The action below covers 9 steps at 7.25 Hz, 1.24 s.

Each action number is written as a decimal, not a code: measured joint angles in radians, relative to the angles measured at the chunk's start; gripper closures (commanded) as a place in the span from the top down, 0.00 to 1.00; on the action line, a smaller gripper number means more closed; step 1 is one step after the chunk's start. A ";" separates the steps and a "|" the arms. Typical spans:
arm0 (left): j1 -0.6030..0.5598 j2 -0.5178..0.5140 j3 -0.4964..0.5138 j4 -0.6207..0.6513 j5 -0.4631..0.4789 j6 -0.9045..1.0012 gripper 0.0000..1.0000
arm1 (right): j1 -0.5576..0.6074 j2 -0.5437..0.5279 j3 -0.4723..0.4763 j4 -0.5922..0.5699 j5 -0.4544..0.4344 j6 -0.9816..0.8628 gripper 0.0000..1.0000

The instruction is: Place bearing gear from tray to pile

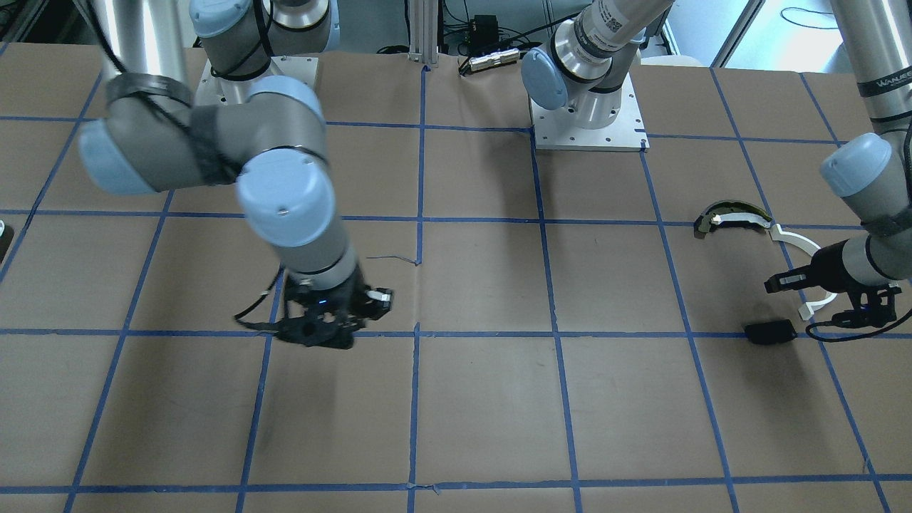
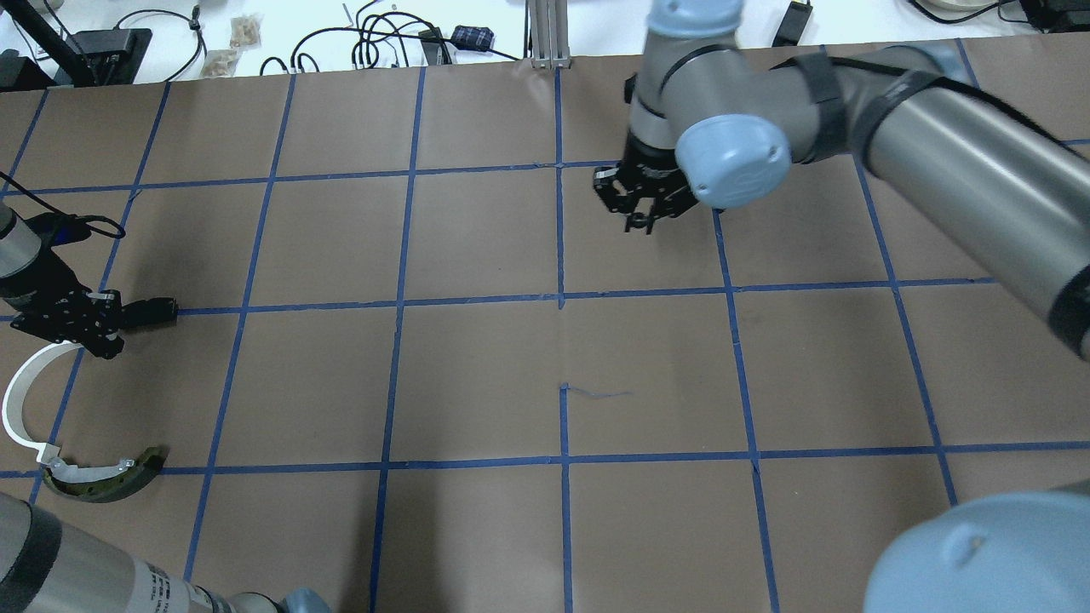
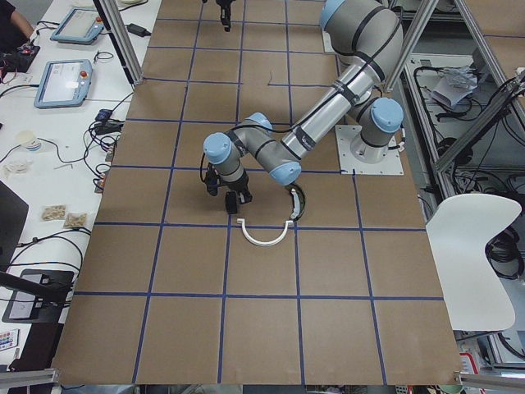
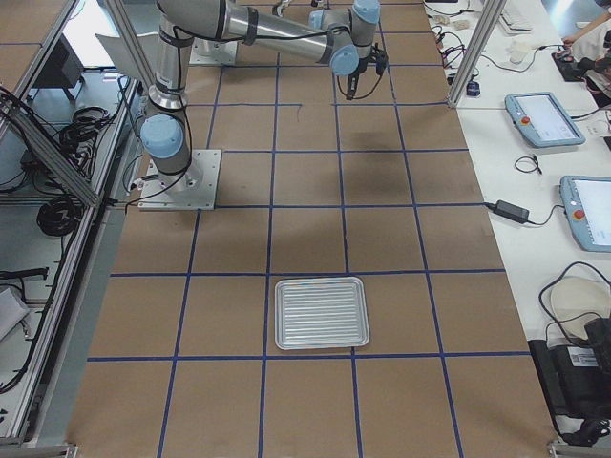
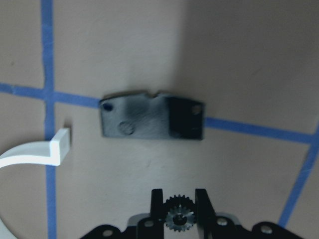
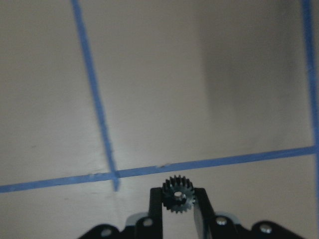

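My right gripper is holding its bearing gear far from the pile [image 1: 769, 332], so it should place the gear near the table's middle [image 1: 502, 309] for my left gripper to fetch.
Two small dark bearing gears show. One gear [image 5: 179, 217] is pinched in my left gripper [image 5: 179, 211], which hovers just short of the pile's flat black plate [image 5: 152, 117]. The pile also holds a white arc strip [image 1: 798, 242] and a dark-and-tan curved piece [image 1: 734, 216]. My left gripper [image 1: 773, 283] hangs over these at the table's left end. The other gear [image 6: 178, 195] is clamped in my right gripper [image 6: 178, 201], which hangs above bare table near the middle [image 2: 640, 223]. The ribbed metal tray [image 4: 321, 313] lies at the right end with nothing in it.
Blue tape lines [image 2: 562, 298] divide the brown table into squares. The arms' white base plates [image 1: 588, 132] sit at the robot's edge. Cables and small boxes [image 2: 383, 42] lie beyond the far edge, and tablets [image 4: 544, 119] rest on a side bench.
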 measured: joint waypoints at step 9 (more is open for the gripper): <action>0.006 -0.012 -0.026 0.007 0.042 -0.005 1.00 | -0.057 -0.030 0.007 0.016 0.076 -0.045 1.00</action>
